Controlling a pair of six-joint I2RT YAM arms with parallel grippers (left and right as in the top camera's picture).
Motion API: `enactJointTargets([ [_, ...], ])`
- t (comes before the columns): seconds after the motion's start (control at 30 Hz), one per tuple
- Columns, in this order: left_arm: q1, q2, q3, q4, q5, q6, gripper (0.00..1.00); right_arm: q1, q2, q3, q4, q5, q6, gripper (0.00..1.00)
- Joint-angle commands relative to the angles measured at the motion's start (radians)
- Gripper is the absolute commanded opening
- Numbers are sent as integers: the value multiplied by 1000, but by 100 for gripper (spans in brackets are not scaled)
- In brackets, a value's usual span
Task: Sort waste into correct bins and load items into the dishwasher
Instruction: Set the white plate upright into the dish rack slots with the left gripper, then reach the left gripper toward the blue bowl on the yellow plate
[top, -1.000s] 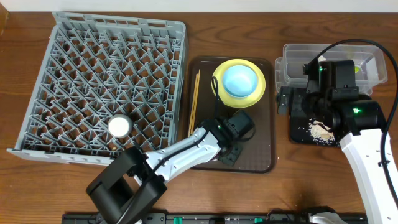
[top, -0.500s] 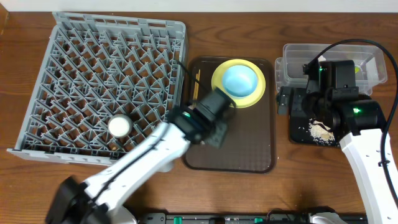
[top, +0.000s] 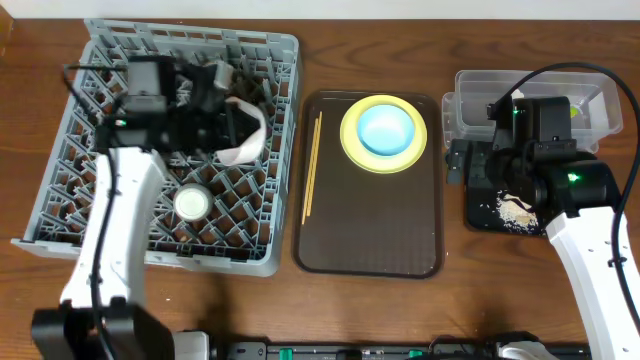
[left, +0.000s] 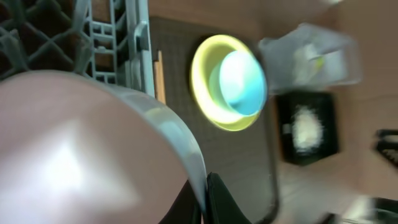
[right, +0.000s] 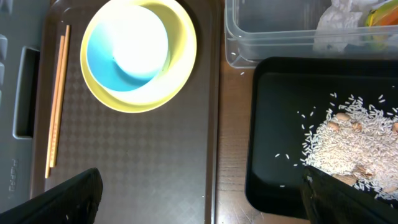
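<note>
My left gripper keeps lowering the pale pink bowl (top: 246, 138) until it rests on the dish rack's pegs (top: 200, 169) behind the whitish cup, because those pegs are free for the bowl.
My left gripper (top: 232, 118) is shut on the rim of the pale pink bowl (top: 247, 135) and holds it tilted over the grey dish rack (top: 90, 215); the pale pink bowl (left: 74, 143) fills the lower left of the left wrist view. A small whitish cup (top: 192, 203) stands in the rack. The light blue bowl (top: 385, 128) sits on the yellow plate (top: 352, 143) on the brown tray, with chopsticks (top: 312, 165) to their left. My right gripper (right: 199, 193) is open and empty between the brown tray and the black tray (right: 267, 155), which holds rice crumbs (right: 348, 140). Tissue (right: 339, 18) and wrapper (right: 382, 14) lie in the clear tub (right: 273, 37).
The brown serving tray (top: 370, 240) lies between the rack and the bins. Bare wooden table (top: 460, 290) shows along the front edge. The right arm (top: 580, 230) hangs over the black tray.
My left arm has swung from the brown tray leftward to over the dish rack, carrying the pale pink bowl. The right arm has not moved.
</note>
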Motion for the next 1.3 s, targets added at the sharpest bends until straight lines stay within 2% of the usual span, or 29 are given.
enactJointTargets([
  [0.0,124,85,3,14,412,89,6,-11,3,1,-1,10,6,99],
  [0.23,251,246,3,41,605,87,6,-11,3,1,-8,10,6,99],
  [0.53,359,311,3,62,611,87,6,-11,3,1,-9,10,6,99],
  [0.87,369,316,1,49,605,75,6,-11,3,1,-9,10,6,99],
  [0.93,369,316,1,29,605,30,6,-11,3,1,-9,10,6,99],
  [1.03,369,316,1,24,606,-102,6,-11,3,1,-9,10,6,99],
  [1.17,374,316,1,24,606,-190,6,-11,3,1,-10,10,6,99],
  [1.27,397,316,1,24,544,-293,6,-11,3,1,-16,10,6,99],
])
